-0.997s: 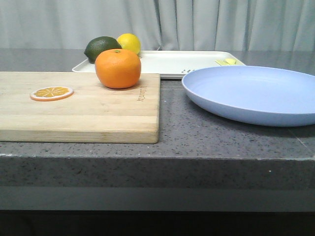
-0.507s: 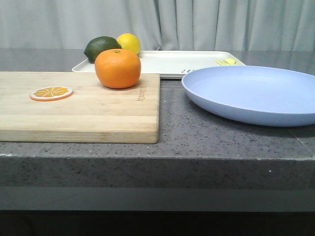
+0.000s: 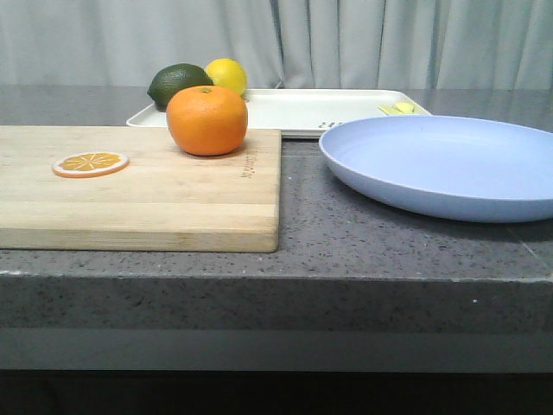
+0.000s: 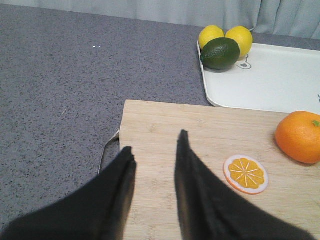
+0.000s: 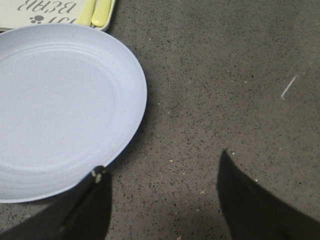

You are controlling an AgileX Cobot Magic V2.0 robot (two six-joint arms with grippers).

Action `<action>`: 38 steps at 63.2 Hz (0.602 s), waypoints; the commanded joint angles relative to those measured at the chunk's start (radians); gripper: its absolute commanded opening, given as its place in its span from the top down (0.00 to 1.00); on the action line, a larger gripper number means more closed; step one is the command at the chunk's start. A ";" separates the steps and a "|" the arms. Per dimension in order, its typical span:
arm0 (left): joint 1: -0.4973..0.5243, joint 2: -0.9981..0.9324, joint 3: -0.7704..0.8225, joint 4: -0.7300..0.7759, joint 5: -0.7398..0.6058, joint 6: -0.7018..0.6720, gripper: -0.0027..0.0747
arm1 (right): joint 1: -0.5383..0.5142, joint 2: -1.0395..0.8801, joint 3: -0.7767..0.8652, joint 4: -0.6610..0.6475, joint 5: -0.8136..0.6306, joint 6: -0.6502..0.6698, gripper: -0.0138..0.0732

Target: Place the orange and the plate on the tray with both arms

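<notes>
My right gripper should wait while my left gripper first puts the orange onto the plate [image 3: 445,160], with the orange on the cutting board [image 3: 207,121] and the plate empty.
The orange [image 3: 207,119] sits on the far right part of a wooden cutting board [image 3: 173,207]; it also shows in the left wrist view [image 4: 298,136]. The pale lavender-blue plate [image 3: 445,164] lies on the counter to the right of the board, and shows in the right wrist view [image 5: 55,107]. The cream-white tray [image 3: 311,108] lies behind both. My left gripper [image 4: 155,142] hangs open and empty over the board, apart from the orange. My right gripper [image 5: 162,160] is open and empty over bare counter beside the plate's rim. Neither gripper shows in the front view.
A flat orange slice [image 3: 90,162] lies on the board. A dark green lime [image 3: 178,85] and a yellow lemon [image 3: 226,76] sit at the tray's far left corner; the left wrist view shows two lemons [image 4: 225,37]. Small yellow pieces [image 3: 399,108] lie on the tray's right. The counter's front edge is near.
</notes>
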 commanded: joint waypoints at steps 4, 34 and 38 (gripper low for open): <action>-0.008 0.044 -0.036 0.000 -0.093 -0.006 0.30 | -0.002 0.005 -0.036 -0.021 -0.047 -0.010 0.15; -0.384 0.395 -0.219 -0.062 -0.094 0.151 0.21 | -0.001 0.005 -0.036 -0.021 -0.044 -0.010 0.15; -0.421 0.454 -0.260 -0.060 -0.094 0.151 0.21 | -0.001 0.005 -0.036 -0.021 -0.044 -0.010 0.15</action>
